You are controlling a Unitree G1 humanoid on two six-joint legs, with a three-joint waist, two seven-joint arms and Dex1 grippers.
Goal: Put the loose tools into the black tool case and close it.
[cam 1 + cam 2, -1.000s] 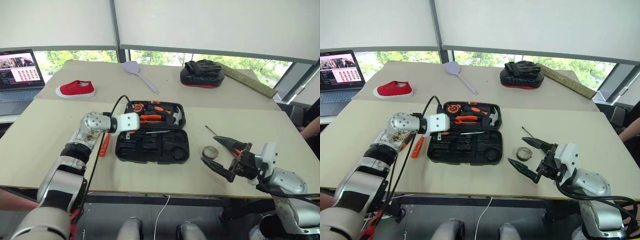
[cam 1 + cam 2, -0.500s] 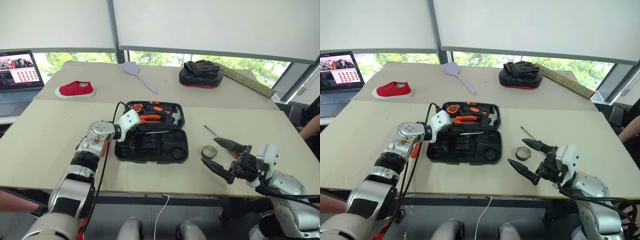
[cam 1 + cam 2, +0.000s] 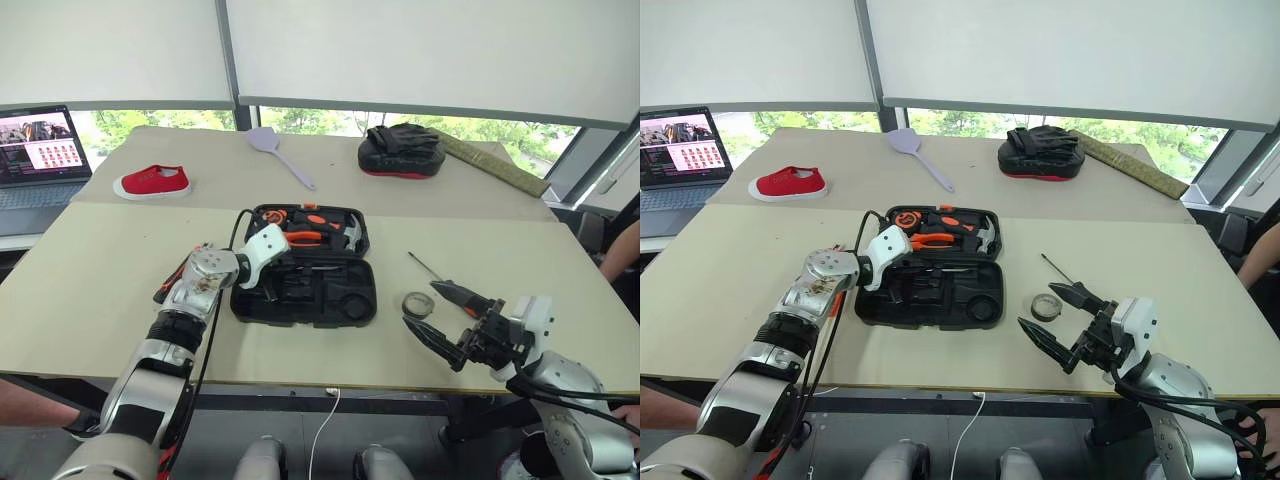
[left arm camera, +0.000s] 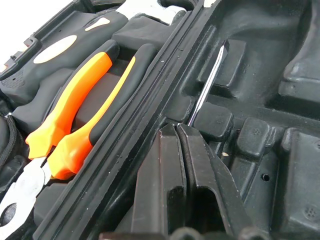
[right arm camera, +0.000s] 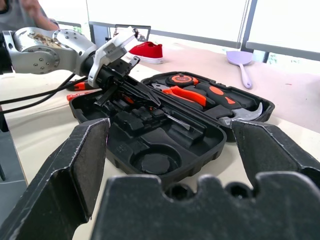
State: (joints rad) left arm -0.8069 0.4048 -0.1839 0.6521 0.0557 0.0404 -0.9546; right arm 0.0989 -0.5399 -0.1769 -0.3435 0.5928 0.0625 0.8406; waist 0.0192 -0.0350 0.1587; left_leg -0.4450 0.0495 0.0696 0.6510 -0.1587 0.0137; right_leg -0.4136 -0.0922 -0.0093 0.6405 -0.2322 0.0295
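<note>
I can see my right gripper's open fingers pointing past the screwdriver's handle (image 3: 462, 302) toward the tool case, so I should back that gripper off, tilt it down and take that handle first.
The black tool case (image 3: 352, 306) lies open mid-table, with pliers (image 3: 300, 238) and a hammer (image 3: 350, 232) in its far half. My left gripper (image 4: 175, 129) is shut and reaches into the near half. Its tips rest beside the end of a thin steel screwdriver shaft (image 4: 206, 84) lying in a slot. I cannot tell if they pinch it. An orange-and-black tool (image 3: 171, 279) lies left of the case under my left arm. The grey tape roll (image 3: 418, 293) and a slim screwdriver (image 3: 423, 264) lie right of the case. My right gripper (image 3: 1036, 306) hovers wide open by the roll.
On the far table are a red shoe (image 3: 150, 181), a lilac spatula (image 3: 277, 146), a black padded mitt (image 3: 402, 148) and a long strip (image 3: 495, 160). A laptop (image 3: 35, 150) stands far left. The table's front edge runs just below the right gripper.
My left gripper has dropped from above the case's left edge into its near half, rolled, and gone from open to shut. The right gripper stays wide open in place.
</note>
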